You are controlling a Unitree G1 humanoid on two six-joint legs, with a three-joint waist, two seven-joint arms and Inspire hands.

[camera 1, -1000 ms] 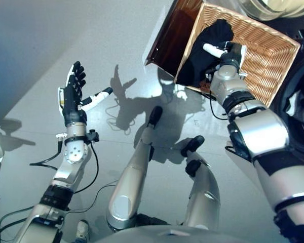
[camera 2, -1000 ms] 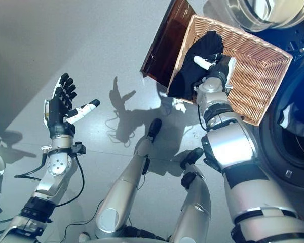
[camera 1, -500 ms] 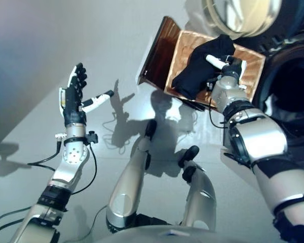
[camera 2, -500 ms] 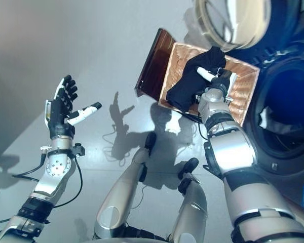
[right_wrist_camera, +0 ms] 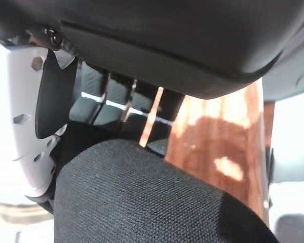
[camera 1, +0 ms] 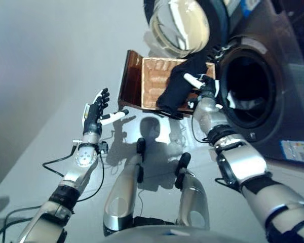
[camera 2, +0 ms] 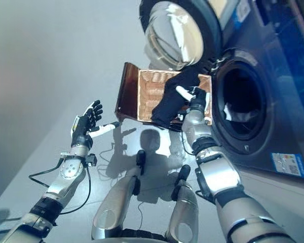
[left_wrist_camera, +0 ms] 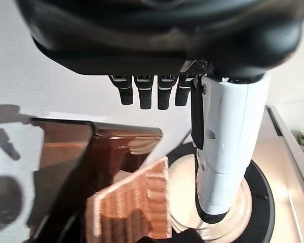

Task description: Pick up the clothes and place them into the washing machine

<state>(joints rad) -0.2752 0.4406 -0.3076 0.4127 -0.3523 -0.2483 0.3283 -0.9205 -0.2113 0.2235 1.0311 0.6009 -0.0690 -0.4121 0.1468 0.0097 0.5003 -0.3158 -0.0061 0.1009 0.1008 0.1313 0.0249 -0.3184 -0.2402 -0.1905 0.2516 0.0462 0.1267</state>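
Observation:
My gripper will uncover an empty basket behind the black garment (camera 1: 181, 86) when it carries the garment away, because only plain wicker (camera 1: 154, 83) shows beside the garment.
A black garment (camera 1: 180, 88) hangs from my right hand (camera 1: 205, 87), whose fingers and white-covered thumb are curled on the cloth; it fills the lower middle of the right wrist view as black cloth (right_wrist_camera: 142, 202). The cloth hangs above the wicker basket (camera 1: 152, 81), just left of the washing machine's round opening (camera 1: 245, 88). The machine's glass door (camera 1: 180, 25) stands swung open above the basket. Something pale lies inside the drum (camera 2: 243, 114). My left hand (camera 1: 93, 114) is held up at the left, open, fingers straight, holding nothing.
The basket leans against a dark brown wooden stand (camera 1: 130, 76) on the grey floor (camera 1: 50, 76). The washing machine body (camera 1: 289, 101) fills the right side. A label (camera 1: 296, 150) is stuck low on its front.
The camera has tilted up, bringing the washing machine and its open door into view. My right hand has lifted the black garment out of the basket towards the drum opening. The left hand stays raised.

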